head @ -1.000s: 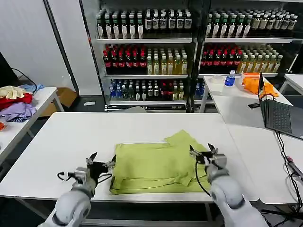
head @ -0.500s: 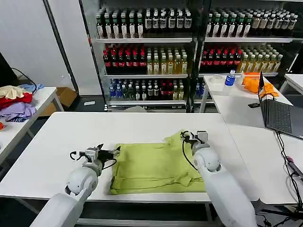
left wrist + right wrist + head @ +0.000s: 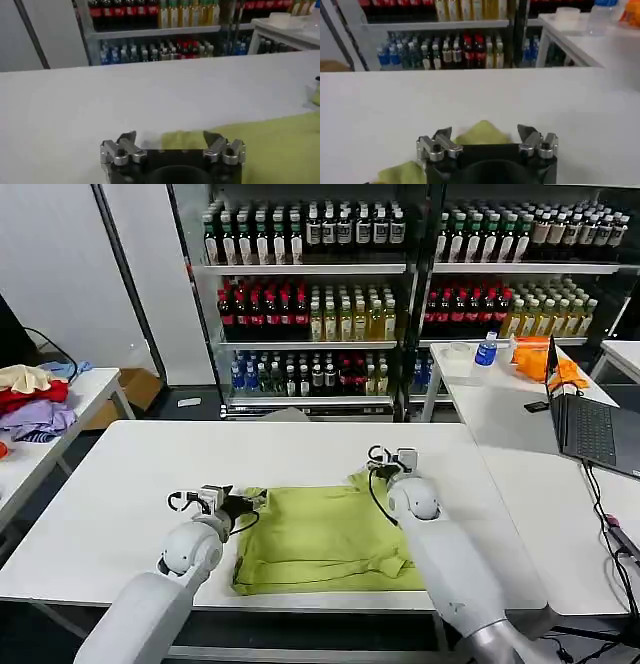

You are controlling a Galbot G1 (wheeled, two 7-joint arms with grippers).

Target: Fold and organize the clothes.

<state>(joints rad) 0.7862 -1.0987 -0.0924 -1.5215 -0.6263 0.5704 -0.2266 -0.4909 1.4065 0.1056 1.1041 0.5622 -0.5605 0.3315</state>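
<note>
My gripper will fold the lime T-shirt (image 3: 318, 524). The T-shirt lies plain side up, its near flap folded in, so I should expect a hidden white print underneath when I fold it.
The lime T-shirt (image 3: 320, 534) lies partly folded and flat on the white table (image 3: 130, 474), near its front edge. My left gripper (image 3: 254, 500) is open at the shirt's far left corner. In the left wrist view that corner (image 3: 182, 139) sits between the spread fingers of the left gripper (image 3: 170, 138), and the rest of the cloth (image 3: 280, 147) runs off to one side. My right gripper (image 3: 385, 457) is open at the far right sleeve tip. In the right wrist view the lime tip (image 3: 481, 135) pokes up between the parted jaws of the right gripper (image 3: 484, 131).
A second white table on the right carries an open laptop (image 3: 595, 429), an orange cloth (image 3: 535, 359) and a water bottle (image 3: 487, 349). Red, lilac and cream garments (image 3: 35, 399) are piled on a table at the left. Bottle shelves (image 3: 400, 284) stand behind.
Both arms have reached forward from the table's front edge. The left gripper came in to the shirt's far left corner. The right moved left and farther, to the far sleeve tip.
</note>
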